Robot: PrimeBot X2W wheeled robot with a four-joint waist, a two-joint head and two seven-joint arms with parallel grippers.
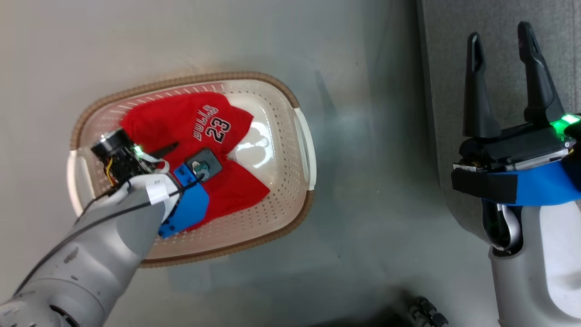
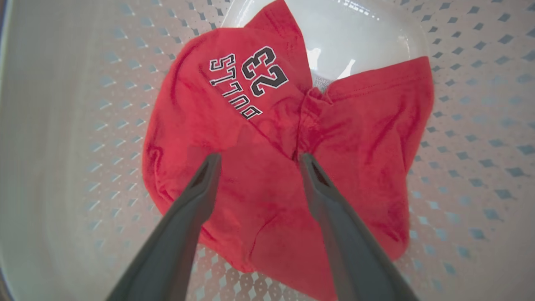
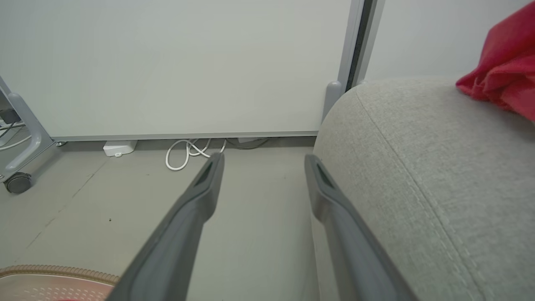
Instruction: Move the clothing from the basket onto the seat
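The robot should expect an empty basket under the red garment [image 1: 182,122] when it lifts that garment, since the cloth lies low and the smooth bottom [image 1: 258,142] can be seen beside it.
The cream perforated basket [image 1: 303,136] with its brown rim stands on the floor at centre left. In it lies a red garment [image 1: 181,120] lettered "BULLS 23", spread over the bottom [image 2: 267,200]. My left gripper [image 2: 259,158] hangs open just above the middle of the cloth, one finger on each side of a fold, holding nothing. The light grey seat [image 1: 442,68] runs along the right. My right gripper [image 1: 501,50] stands open and empty over its near edge. Another red garment [image 3: 501,71] lies on the seat [image 3: 418,167].
Bare grey floor [image 1: 372,181] separates basket and seat. A white cable [image 3: 188,152] and a small white box [image 3: 119,147] lie by the wall panel. A wheeled frame leg [image 3: 19,182] stands far left. The basket rim [image 3: 54,271] shows below my right gripper.
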